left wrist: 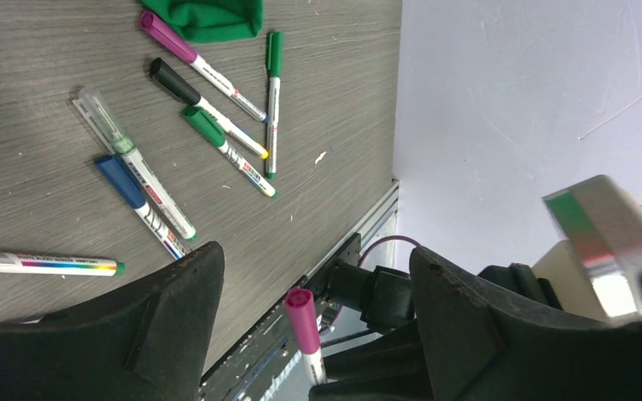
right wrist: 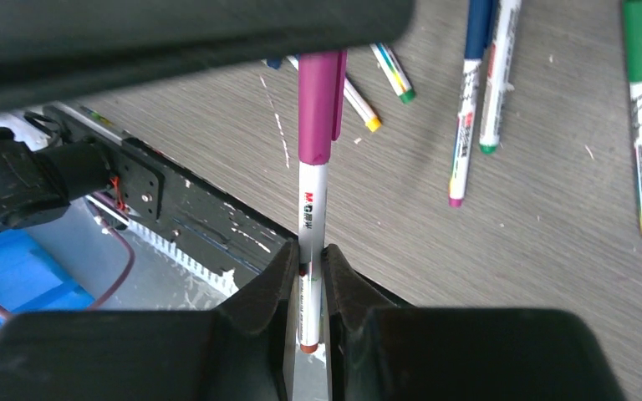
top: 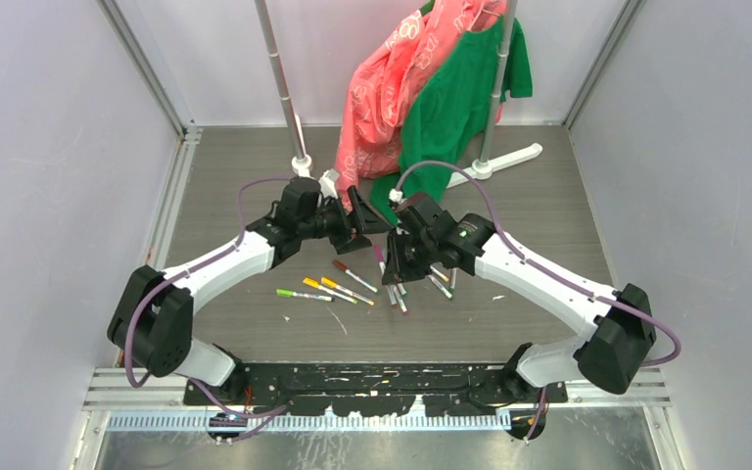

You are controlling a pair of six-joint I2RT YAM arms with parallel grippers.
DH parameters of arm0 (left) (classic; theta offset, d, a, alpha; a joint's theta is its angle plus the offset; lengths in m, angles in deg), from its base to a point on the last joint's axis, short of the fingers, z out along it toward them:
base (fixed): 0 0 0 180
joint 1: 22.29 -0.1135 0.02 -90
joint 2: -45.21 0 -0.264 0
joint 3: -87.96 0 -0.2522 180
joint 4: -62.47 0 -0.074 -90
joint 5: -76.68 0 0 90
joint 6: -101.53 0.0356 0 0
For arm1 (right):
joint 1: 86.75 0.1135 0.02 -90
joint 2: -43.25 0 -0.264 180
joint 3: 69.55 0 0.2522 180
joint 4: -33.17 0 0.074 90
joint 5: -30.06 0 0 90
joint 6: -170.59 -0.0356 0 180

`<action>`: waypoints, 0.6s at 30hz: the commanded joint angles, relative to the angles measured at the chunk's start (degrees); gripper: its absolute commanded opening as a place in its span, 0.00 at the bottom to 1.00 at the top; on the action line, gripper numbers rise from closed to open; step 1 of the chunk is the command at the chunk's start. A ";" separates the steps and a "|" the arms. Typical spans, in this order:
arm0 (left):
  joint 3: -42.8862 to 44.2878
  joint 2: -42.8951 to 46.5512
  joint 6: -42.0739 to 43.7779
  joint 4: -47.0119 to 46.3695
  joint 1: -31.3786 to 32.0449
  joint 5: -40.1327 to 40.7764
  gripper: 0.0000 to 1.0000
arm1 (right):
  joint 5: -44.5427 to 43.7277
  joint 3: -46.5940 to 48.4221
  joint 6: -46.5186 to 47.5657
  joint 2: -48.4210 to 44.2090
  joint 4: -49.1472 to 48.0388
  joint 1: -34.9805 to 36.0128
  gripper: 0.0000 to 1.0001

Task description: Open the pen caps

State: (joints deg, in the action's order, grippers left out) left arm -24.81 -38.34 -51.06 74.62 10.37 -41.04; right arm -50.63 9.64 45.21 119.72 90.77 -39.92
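Note:
The magenta cap [left wrist: 303, 322] is slanted and lies too shallow between the left gripper's open fingers, so the right gripper should bring the pen [right wrist: 311, 205] further in before those fingers close.
My right gripper [right wrist: 311, 263] is shut on the white barrel of a pen [right wrist: 310, 209] and holds it off the table. The pen's magenta cap [right wrist: 321, 109] is on and points toward my left gripper. My left gripper [left wrist: 313, 267] is open. The magenta cap [left wrist: 301, 311] stands between its two fingers, touching neither. In the top view the two grippers meet above the table's middle, left [top: 370, 223] and right [top: 392, 264]. Several capped pens lie on the table: green [top: 299, 294], yellow [top: 318, 287], brown [top: 352, 274], and blue [left wrist: 121, 180] and green [left wrist: 205, 125] ones.
Two grey rack poles [top: 279, 78] stand at the back on a white base [top: 509, 157], with a pink garment [top: 382, 88] and a green one [top: 455, 98] hanging to the table. White enclosure walls stand on both sides. A black mounting rail [top: 372, 377] lies at the near edge.

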 commanded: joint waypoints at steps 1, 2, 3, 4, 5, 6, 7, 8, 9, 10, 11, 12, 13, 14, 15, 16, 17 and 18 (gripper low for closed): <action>0.53 -0.43 -0.78 -3.19 0.49 -2.31 0.79 | 1.41 4.52 1.70 1.30 -4.11 0.28 0.01; 0.31 -0.29 -0.78 -3.08 0.49 -2.29 0.79 | 1.40 5.01 1.83 1.78 -4.26 0.27 0.01; 0.13 -0.25 -0.78 -3.06 0.53 -2.25 0.78 | 1.46 5.49 2.00 2.24 -4.47 0.28 0.01; -0.12 -0.11 -0.78 -2.99 0.53 -2.12 0.77 | 1.50 5.95 2.12 2.78 -4.68 0.24 0.01; -0.19 0.07 -0.84 -2.90 0.54 -2.01 0.76 | 1.65 6.45 2.26 3.39 -4.84 0.28 0.01; -0.23 0.05 -0.80 -2.88 0.56 -2.00 0.76 | 1.85 6.92 2.28 3.95 -5.01 0.28 0.01; -0.17 0.10 -0.78 -2.88 0.51 -2.06 0.75 | 2.00 7.29 2.38 4.56 -5.17 0.28 0.01; -0.15 0.20 -0.78 -2.79 0.55 -2.06 0.73 | 2.03 7.57 2.53 5.27 -5.35 0.28 0.01; -0.01 0.16 -0.88 -2.79 0.52 -2.18 0.72 | 2.04 7.98 2.58 5.68 -5.53 0.28 0.01; 0.03 0.19 -0.89 -2.79 0.48 -2.36 0.71 | 2.04 8.26 2.69 6.07 -5.71 0.28 0.01; 0.13 0.15 -0.92 -2.79 0.53 -2.46 0.70 | 2.16 8.56 2.87 6.47 -5.95 0.28 0.01; 0.14 0.15 -0.88 -2.74 0.53 -2.66 0.68 | 2.21 8.88 2.93 6.81 -6.10 0.28 0.01; 0.14 0.15 -0.89 -2.72 0.51 -2.87 0.66 | 2.21 9.14 3.02 7.03 -6.17 0.28 0.01; 0.03 0.26 -0.84 -2.64 0.52 -2.98 0.65 | 2.21 9.41 3.10 7.29 -6.19 0.28 0.01; -0.06 0.37 -0.82 -2.62 0.51 -2.95 0.63 | 2.15 9.59 3.16 7.54 -6.20 0.27 0.01; -0.18 0.51 -0.73 -2.61 0.47 -2.93 0.61 | 2.00 9.65 3.20 7.63 -6.28 0.28 0.01; -0.28 0.68 -0.59 -2.54 0.54 -2.89 0.59 | 1.89 9.64 3.21 7.70 -6.40 0.28 0.01; -0.44 0.89 -0.38 -2.53 0.50 -2.94 0.57 | 1.80 9.66 3.13 7.71 -6.51 0.26 0.01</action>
State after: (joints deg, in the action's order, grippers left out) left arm -24.96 -38.78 -51.54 74.56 10.70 -42.05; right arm -49.48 16.26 47.35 127.87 86.99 -39.92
